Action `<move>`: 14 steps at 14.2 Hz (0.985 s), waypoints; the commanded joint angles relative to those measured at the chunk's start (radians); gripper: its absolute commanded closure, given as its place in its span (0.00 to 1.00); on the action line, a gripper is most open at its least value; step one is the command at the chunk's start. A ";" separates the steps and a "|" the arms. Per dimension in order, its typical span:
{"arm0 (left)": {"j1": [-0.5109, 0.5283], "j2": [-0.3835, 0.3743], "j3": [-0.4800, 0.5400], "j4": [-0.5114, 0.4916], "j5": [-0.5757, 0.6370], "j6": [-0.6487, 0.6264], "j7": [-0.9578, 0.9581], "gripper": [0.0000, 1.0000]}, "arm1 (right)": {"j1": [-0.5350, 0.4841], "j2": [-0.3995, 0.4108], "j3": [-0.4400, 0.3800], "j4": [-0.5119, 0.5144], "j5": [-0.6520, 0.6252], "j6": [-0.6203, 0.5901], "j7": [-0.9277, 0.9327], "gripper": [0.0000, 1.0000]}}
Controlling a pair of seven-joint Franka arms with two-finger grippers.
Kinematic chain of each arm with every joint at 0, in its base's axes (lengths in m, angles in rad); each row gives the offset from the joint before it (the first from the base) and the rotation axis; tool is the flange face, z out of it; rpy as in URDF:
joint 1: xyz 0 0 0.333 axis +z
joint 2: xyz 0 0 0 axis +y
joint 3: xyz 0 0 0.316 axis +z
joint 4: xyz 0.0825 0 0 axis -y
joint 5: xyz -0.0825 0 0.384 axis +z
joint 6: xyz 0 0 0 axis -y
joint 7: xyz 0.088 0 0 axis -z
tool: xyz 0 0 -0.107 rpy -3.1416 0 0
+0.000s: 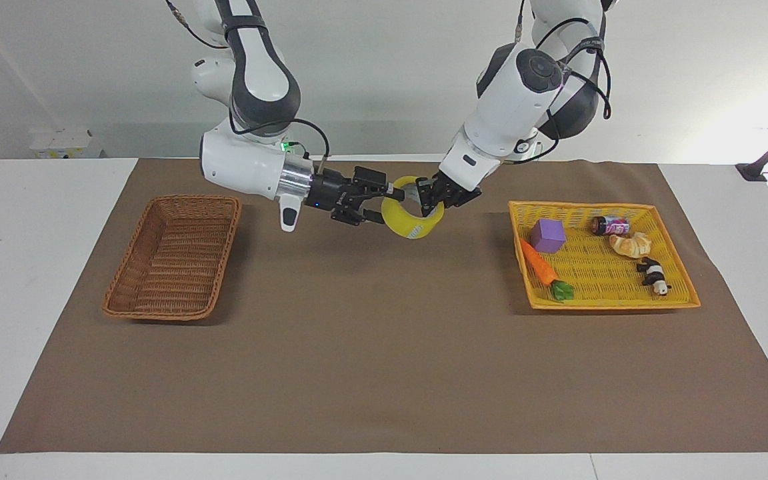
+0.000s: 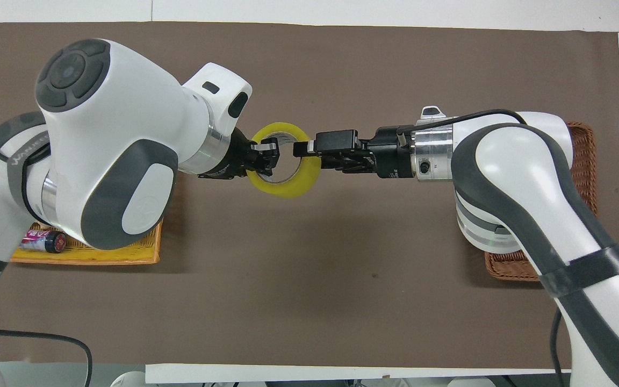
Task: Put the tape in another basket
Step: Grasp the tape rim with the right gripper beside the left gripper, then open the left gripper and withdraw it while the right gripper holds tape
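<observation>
The yellow tape is in my left gripper, far from the brown basket, so my right gripper should grasp the tape's facing side before my left gripper opens.
The yellow tape hangs in the air over the brown mat, about midway between the two baskets. My left gripper is shut on the ring's wall at the side toward the left arm's end, also seen from above. My right gripper reaches in level from the other end and sits at the wall of the tape facing it, one tip inside the ring. The brown wicker basket lies toward the right arm's end with nothing in it, largely covered by the right arm from above.
A yellow-orange mesh basket at the left arm's end holds a purple cube, a carrot, a small can, a croissant and a panda figure. Both arms stretch high over the mat.
</observation>
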State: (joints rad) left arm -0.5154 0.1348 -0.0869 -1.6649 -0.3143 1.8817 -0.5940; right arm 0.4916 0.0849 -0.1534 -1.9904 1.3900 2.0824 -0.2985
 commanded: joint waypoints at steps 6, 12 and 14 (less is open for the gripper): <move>0.005 -0.041 -0.002 -0.027 0.011 -0.016 -0.009 0.89 | 0.001 -0.022 -0.001 -0.018 0.014 0.002 0.001 1.00; 0.038 -0.115 0.022 0.036 0.118 -0.154 -0.086 0.00 | -0.019 -0.024 -0.003 -0.018 0.004 -0.010 -0.016 1.00; 0.113 -0.142 0.048 0.043 0.118 -0.231 0.030 0.00 | -0.095 -0.024 -0.006 -0.018 -0.023 -0.080 -0.053 1.00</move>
State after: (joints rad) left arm -0.4763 0.0294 -0.0624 -1.6261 -0.2060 1.7319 -0.6519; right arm 0.4708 0.0777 -0.1587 -1.9967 1.3852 2.0720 -0.3100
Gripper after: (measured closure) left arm 0.093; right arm 0.467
